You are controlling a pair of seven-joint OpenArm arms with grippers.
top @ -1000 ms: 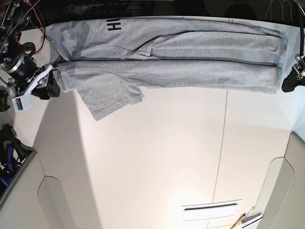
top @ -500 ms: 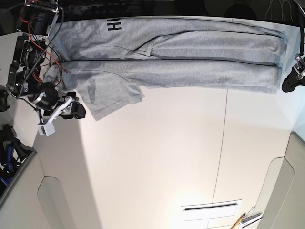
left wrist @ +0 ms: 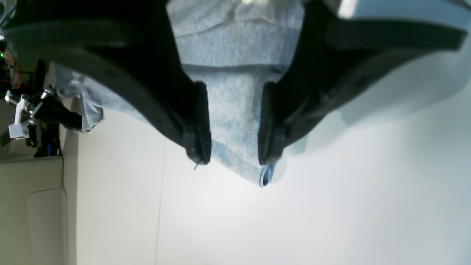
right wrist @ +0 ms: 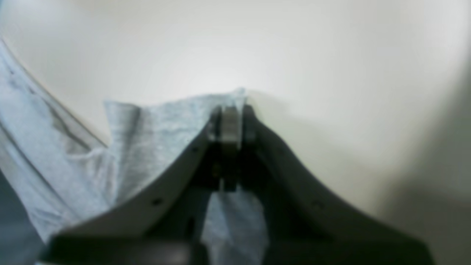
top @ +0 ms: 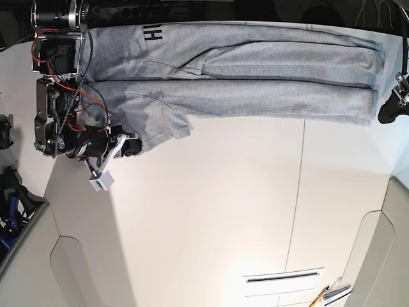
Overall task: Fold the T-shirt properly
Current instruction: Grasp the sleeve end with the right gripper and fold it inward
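Note:
The sleeve's outer corner (top: 143, 149) is in my right gripper, and the part of the T-shirt (top: 142, 69) behind it lies open. I keep folding the sleeve back until it rests there, then let go.
The heather-grey T-shirt (top: 255, 96) lies folded into a long band across the far side of the white table, with black lettering (top: 152, 33) at its top left. One short sleeve (top: 156, 125) sticks out toward the near side. My right gripper (top: 131, 146) sits at that sleeve's outer corner. In the right wrist view its fingertips (right wrist: 231, 121) are shut on the sleeve's edge (right wrist: 165, 125). My left gripper (top: 390, 109) hovers at the band's right end. In the left wrist view it (left wrist: 233, 151) stands open, with grey cloth (left wrist: 235, 110) under the gap.
A seam (top: 297, 192) runs down the tabletop. A white slotted plate (top: 284, 280) and a small tool (top: 329, 295) lie at the near edge. Grey padded panels flank the table at lower left (top: 25, 256) and right (top: 390, 243). Blue gear (top: 9, 214) sits at the left.
My right arm has swung from the shirt's left edge down to the sleeve's outer corner and closed there. The sleeve's tip is drawn in slightly. The left arm has not moved.

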